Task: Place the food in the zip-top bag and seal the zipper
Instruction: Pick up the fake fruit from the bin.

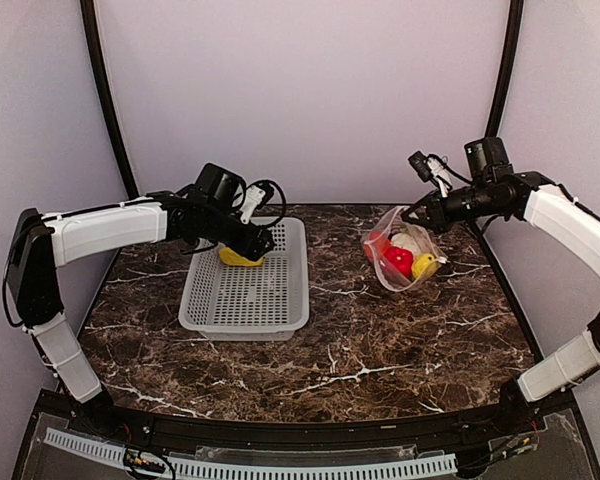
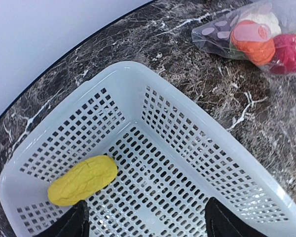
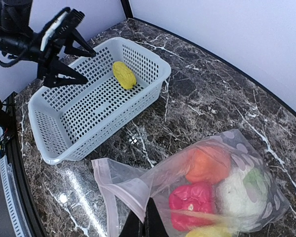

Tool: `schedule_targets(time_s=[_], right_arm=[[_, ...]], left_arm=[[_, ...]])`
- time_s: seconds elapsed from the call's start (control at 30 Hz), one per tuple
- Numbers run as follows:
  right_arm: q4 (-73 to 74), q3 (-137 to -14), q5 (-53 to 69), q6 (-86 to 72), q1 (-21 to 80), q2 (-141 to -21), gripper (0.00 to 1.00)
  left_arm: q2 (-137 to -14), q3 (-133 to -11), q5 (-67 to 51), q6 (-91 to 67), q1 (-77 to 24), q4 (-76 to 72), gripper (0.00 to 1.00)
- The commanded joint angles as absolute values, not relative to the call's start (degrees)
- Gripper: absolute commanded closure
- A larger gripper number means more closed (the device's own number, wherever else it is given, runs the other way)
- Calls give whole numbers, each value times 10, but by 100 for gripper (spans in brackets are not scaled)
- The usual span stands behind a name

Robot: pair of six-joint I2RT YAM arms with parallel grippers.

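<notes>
I expect the yellow food piece point(image 1: 240, 257) to come to rest on top when I lower it in, because food already crowds the bottom of the zip-top bag point(image 1: 401, 262).
A yellow food piece point(image 2: 82, 179) lies on the floor of the white mesh basket point(image 2: 197, 148), near its far end point(image 1: 240, 257). My left gripper point(image 2: 147, 224) hovers over the basket, open, with nothing between its fingers; the yellow piece is just beside the left finger. The zip-top bag point(image 3: 237, 148) lies to the right point(image 1: 400, 255) and holds orange point(image 3: 207, 165), red point(image 3: 192, 200), whitish point(image 3: 241, 192) and yellow point(image 3: 207, 232) food. My right gripper point(image 3: 148, 222) is shut on the bag's upper edge and lifts it, so the mouth gapes. The pinkish zipper point(image 3: 106, 208) is unsealed.
The basket point(image 1: 245, 300) stands left of centre on the dark marble table point(image 1: 380, 340). A bare strip of table separates it from the bag. Pale walls enclose the back and sides. The table's far edge runs close behind the basket and the bag.
</notes>
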State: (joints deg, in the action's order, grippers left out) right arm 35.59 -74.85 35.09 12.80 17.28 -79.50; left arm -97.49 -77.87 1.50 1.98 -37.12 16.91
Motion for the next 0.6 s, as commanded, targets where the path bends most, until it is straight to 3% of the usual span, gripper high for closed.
schedule_targets(time_s=[0.0, 0.2, 0.57], right_arm=[[281, -730, 401, 127, 173, -780, 100], [265, -704, 416, 125, 172, -779, 100], [262, -686, 401, 141, 172, -771, 100]], left_arm=[[-1020, -833, -10, 195, -359, 265, 21], [-1082, -906, -45, 246, -321, 311, 28], [-1179, -991, -6, 296, -289, 340, 30]])
